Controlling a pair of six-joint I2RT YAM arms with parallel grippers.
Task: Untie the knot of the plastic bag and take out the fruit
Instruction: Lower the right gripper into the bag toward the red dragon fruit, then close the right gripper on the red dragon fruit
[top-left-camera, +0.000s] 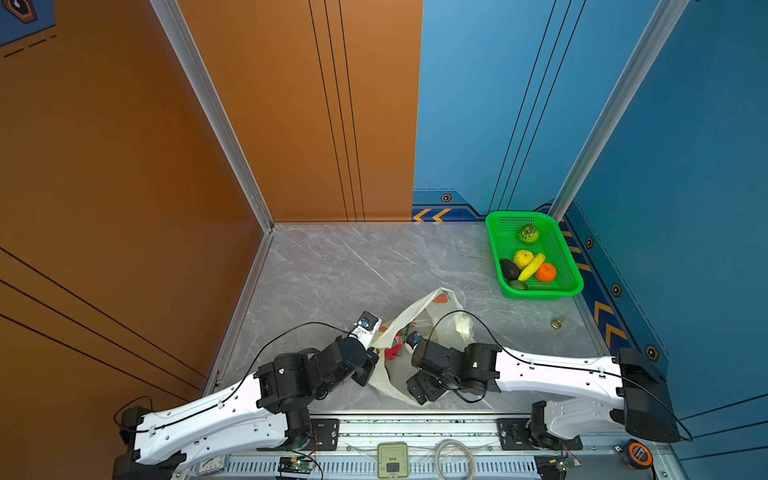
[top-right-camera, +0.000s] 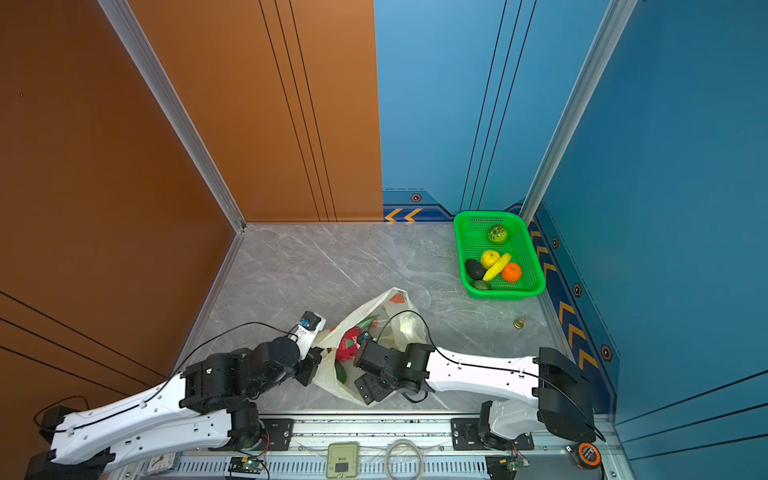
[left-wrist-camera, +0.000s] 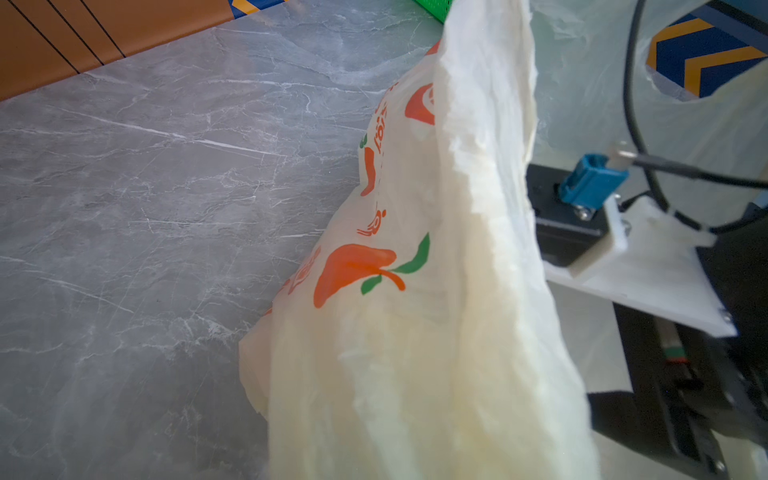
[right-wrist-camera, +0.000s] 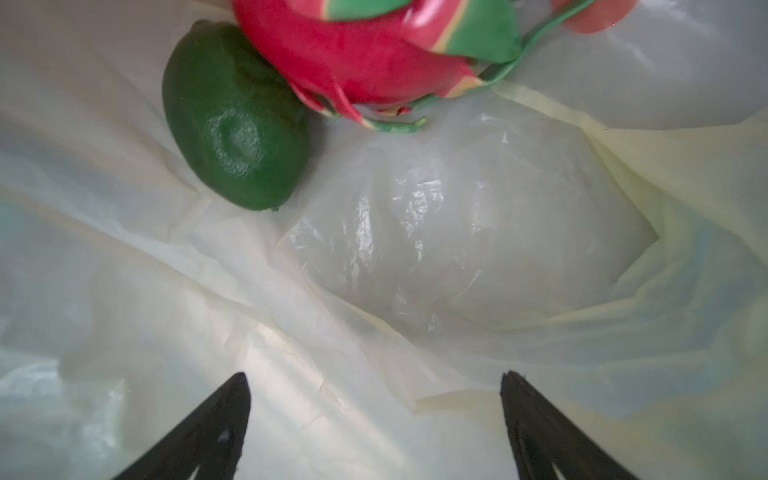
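The fingers of the robot's right gripper are facing the plastic bag's side (right-wrist-camera: 376, 424), short of the dragon fruit, so the robot should swing them outward and to the left, turn them and close them on the dragon fruit (top-right-camera: 347, 344).
The plastic bag (top-left-camera: 419, 307) (top-right-camera: 376, 305) lies near the table's front middle with its mouth open. The knot is out of view. My left gripper (top-left-camera: 369, 372) (top-right-camera: 309, 371) is shut on the bag's left edge. In the left wrist view the plastic bag (left-wrist-camera: 415, 332) drapes over the jaws and hides them. My right gripper (right-wrist-camera: 376, 376) (top-left-camera: 419, 388) is open and empty inside the plastic bag (right-wrist-camera: 457, 228). Ahead of it lie a pink-red dragon fruit (right-wrist-camera: 365, 54) (top-right-camera: 348, 345) and, touching it, a green fruit (right-wrist-camera: 237, 124) (top-right-camera: 340, 372).
A green basket (top-left-camera: 575, 286) (top-right-camera: 539, 286) at the back right corner holds several fruit. A small brass object (top-left-camera: 557, 322) sits on the table in front of it. The right arm's cable (left-wrist-camera: 636, 108) loops over the bag. A metal rail (top-left-camera: 415, 428) runs along the front edge.
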